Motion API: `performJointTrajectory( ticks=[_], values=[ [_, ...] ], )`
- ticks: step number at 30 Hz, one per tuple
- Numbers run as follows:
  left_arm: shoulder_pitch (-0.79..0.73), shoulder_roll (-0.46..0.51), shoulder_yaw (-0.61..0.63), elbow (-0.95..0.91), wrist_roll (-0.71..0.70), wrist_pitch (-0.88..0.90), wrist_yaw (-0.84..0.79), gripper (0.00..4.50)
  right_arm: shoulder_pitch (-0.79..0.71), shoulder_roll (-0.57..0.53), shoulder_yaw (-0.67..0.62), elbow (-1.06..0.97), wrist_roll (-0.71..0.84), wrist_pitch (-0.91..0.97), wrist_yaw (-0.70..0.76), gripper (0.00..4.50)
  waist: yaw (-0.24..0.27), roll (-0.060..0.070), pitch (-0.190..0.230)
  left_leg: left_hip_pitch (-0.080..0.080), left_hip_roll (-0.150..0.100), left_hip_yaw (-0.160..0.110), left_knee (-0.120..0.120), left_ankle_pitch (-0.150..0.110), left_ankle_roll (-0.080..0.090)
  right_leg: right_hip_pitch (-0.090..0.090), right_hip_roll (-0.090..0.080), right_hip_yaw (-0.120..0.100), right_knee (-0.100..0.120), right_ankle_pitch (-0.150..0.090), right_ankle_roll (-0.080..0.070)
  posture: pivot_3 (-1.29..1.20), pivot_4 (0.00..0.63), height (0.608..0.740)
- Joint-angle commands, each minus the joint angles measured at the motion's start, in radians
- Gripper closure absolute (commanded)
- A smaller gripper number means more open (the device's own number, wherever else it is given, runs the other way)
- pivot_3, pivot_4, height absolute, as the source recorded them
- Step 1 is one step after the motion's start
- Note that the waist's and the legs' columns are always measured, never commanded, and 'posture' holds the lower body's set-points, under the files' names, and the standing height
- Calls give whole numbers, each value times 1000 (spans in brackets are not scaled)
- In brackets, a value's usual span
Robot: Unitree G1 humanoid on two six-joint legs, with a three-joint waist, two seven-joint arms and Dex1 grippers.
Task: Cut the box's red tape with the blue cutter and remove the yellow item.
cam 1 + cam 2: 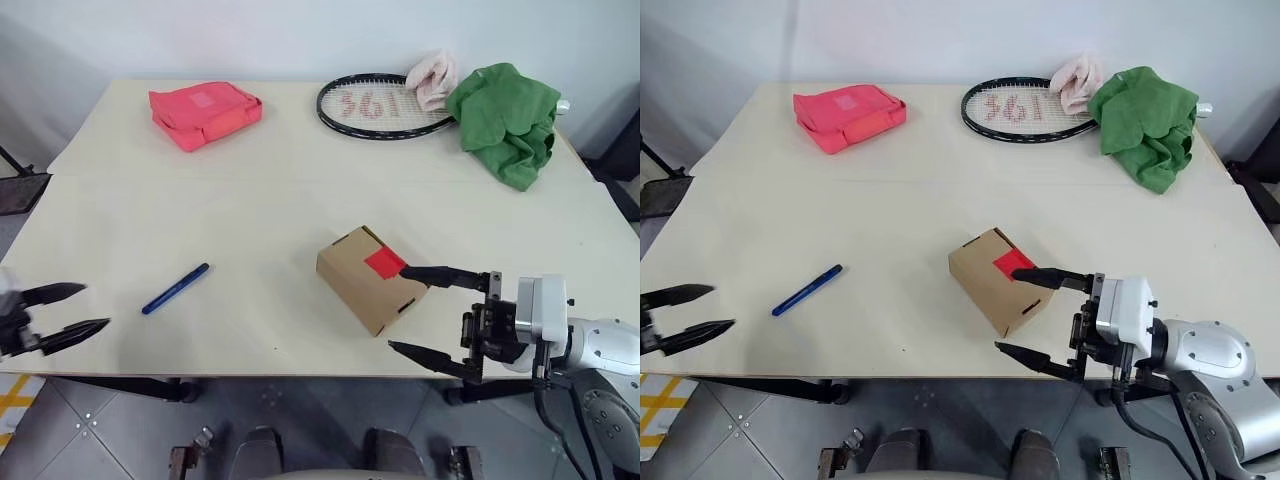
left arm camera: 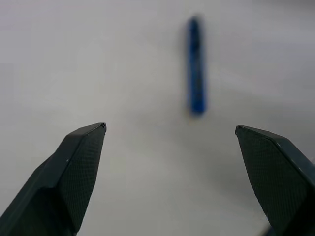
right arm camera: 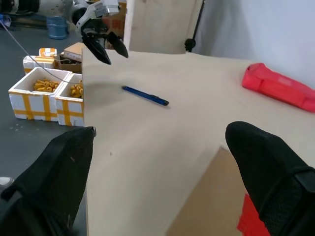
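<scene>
The blue cutter has only blunt casing showing at its tip, so the robot should expect a thin, hidden blade that slides out to cut the red tape.
The brown cardboard box lies closed near the table's front edge, right of centre, with the red tape on its lid. The blue cutter lies flat on the table to its left. My left gripper is open and empty at the table's front left edge, pointing toward the cutter. My right gripper is open and empty beside the box's right corner, its far finger over the lid by the tape. The right wrist view looks past the box toward the cutter. The yellow item is hidden.
A pink-red pouch lies at the back left. A racket, a pink cloth and a green cloth lie at the back right. White foam boxes stand on the floor beyond the table's left side.
</scene>
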Motion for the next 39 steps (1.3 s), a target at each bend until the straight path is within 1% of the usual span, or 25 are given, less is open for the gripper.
performJointTrajectory(
  ticks=[1,4,8,10,14,17,24,28,31,34,39],
  values=[
    [-53,-43,-85,-46,50,-17,58,27,-10,-15,-38,-14,3,-22,-8,0,0,0,0,0,0,0,0,0,0,0,0,0,0,0,0,0,150,740],
    [-92,-74,-151,-28,110,-17,127,27,-16,-19,-33,-25,4,-13,-20,0,-5,0,0,0,0,0,0,0,0,-1,1,0,0,0,0,0,150,740],
    [-103,-88,-179,-4,151,-50,179,27,-8,-27,-33,-48,2,-5,-34,0,-9,0,0,0,1,0,0,0,0,-1,1,0,0,0,0,0,150,740],
    [-99,-96,-178,-14,133,-6,180,27,-6,-28,-36,-51,-4,-6,-44,0,-8,0,0,0,1,0,0,0,0,-1,1,0,0,0,0,0,150,740],
    [-79,-108,-213,-8,155,33,195,27,-8,-24,-38,-58,-13,-11,-68,0,-5,0,0,0,1,0,0,0,0,-1,1,0,1,0,0,0,150,740],
    [-77,-109,-223,1,170,44,214,573,-7,-24,-30,-68,-15,-11,-77,0,-3,1,-1,1,1,1,0,0,0,0,1,0,1,0,0,0,150,740],
    [-72,-115,-252,5,186,47,246,2628,-15,-25,-27,-76,-11,-3,-95,0,0,6,-4,3,1,1,0,0,0,1,1,1,2,0,0,0,150,740],
    [-64,-118,-262,-37,183,82,260,2628,-12,-27,-27,-81,-8,0,-98,0,0,8,-5,3,1,1,0,0,0,1,1,1,2,0,0,0,150,740],
    [-62,-119,-266,-44,184,91,270,3224,-9,-29,-28,-82,-8,2,-98,0,1,9,-5,4,1,1,1,0,0,1,1,1,2,0,0,0,150,740],
    [-53,-118,-282,-41,189,88,259,4070,-10,-31,-29,-83,-6,5,-98,0,2,9,-6,4,1,1,1,0,0,1,0,1,2,0,0,0,150,740],
    [-62,-125,-289,-33,195,81,283,4088,-12,-34,-31,-84,-2,10,-98,0,2,13,-8,4,1,1,1,0,0,1,1,1,2,0,0,0,150,740]
  ],
)
